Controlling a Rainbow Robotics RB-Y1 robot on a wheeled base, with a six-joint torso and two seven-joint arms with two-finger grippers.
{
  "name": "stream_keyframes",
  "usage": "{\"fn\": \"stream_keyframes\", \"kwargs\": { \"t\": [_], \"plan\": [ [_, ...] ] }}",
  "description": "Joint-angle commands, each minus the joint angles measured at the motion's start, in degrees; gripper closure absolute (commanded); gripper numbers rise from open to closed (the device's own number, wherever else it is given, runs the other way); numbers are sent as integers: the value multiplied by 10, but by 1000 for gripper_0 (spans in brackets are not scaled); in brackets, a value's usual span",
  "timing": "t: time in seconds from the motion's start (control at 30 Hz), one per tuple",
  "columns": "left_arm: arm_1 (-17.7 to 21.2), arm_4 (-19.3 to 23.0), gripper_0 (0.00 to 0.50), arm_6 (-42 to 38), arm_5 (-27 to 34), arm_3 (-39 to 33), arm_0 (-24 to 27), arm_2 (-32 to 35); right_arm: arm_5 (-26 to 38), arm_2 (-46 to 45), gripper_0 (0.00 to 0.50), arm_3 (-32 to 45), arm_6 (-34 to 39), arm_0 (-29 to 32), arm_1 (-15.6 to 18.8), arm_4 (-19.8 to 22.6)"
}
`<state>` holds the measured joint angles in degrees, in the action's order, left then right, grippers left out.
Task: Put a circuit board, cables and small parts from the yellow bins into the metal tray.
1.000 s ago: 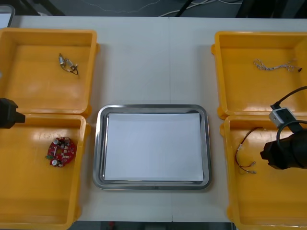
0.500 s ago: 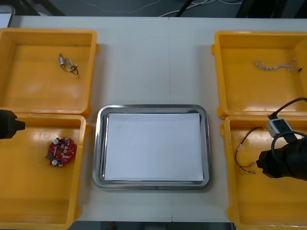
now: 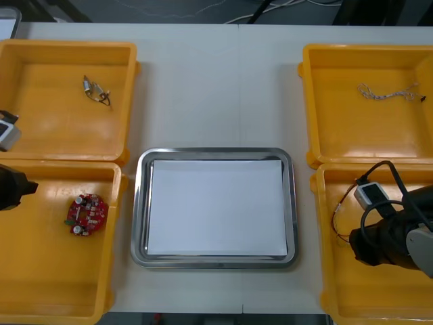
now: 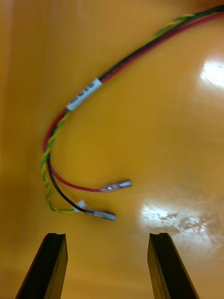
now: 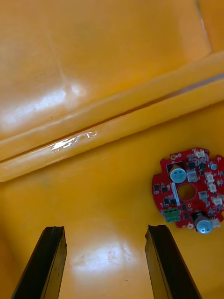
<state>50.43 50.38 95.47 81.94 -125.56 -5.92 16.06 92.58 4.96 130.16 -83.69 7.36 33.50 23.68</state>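
The green part [image 5: 171, 215] is mounted on the circuit board's edge, so I expect the whole red circuit board [image 3: 88, 214] to come up flat with it when I lift the green part.
My right gripper [image 4: 107, 268] is open and hangs low in the near right yellow bin [image 3: 413, 305]. The metal-tipped ends of the red, black and yellow-green cable [image 4: 100, 201] lie just ahead of its fingertips, untouched. In the front view the right arm [image 3: 392, 237] covers part of that cable [image 3: 343, 206]. My left gripper [image 5: 105, 266] is also open, above the near left bin [image 3: 40, 284]. The round red circuit board [image 5: 189, 194] lies ahead of it, off to one side of the fingers. The board [image 3: 86, 214] sits right of the left arm [image 3: 10, 186]. The metal tray [image 3: 215, 261] has a white inside.
Small metal parts [image 3: 97, 91] lie in the far left bin [image 3: 40, 128]. A twisted white cable [image 3: 387, 93] lies in the far right bin [image 3: 358, 135]. The ridge between the two left bins [image 5: 112, 131] runs ahead of the left fingers.
The right arm has moved nearer and leftward, down over the cable's ends. The left arm has shifted a little toward the near left bin.
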Motion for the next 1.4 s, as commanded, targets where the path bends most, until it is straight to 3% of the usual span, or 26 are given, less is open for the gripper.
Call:
{"fn": "stream_keyframes", "kwargs": {
  "t": [0.03, 0.3, 0.57, 0.83, 0.93, 0.97, 1.0, 1.03, 1.13, 1.4],
  "plan": [
    [20, 10, 0, 85, -6, -16, -3, -5, -26, 8, 0, -15, -4, 16, -21, 5],
    [20, 29, 0, 256, -6, -17, 5, -5, -32, 8, 0, -25, -3, 16, -29, 0],
    [20, 91, 0, 418, -6, 0, 5, -5, -64, 8, 0, -62, -9, 16, -32, 0],
    [20, 150, 0, 595, -7, 78, 15, -5, -72, 8, 0, -75, -14, 16, -37, 0],
    [20, 166, 0, 595, -9, 107, 22, -5, -72, 8, 0, -75, -16, 16, -37, 0],
    [20, 173, 0, 595, -11, 117, 24, -6, -72, 8, 56, -75, -13, 16, -37, 1],
    [20, 176, 0, 595, -12, 122, 25, -5, -71, 8, 148, -75, -12, 16, -37, 1],
    [20, 183, 0, 595, -13, 130, 26, -7, -70, 8, 329, -75, -11, 16, -37, 1],
    [20, 192, 0, 595, -32, 152, 30, -27, -70, 8, 488, -75, -12, 16, -37, 2],
    [20, 195, 0, 595, -52, 171, 35, -45, -74, -9, 500, -75, -18, 13, -36, 8]
  ]
}}
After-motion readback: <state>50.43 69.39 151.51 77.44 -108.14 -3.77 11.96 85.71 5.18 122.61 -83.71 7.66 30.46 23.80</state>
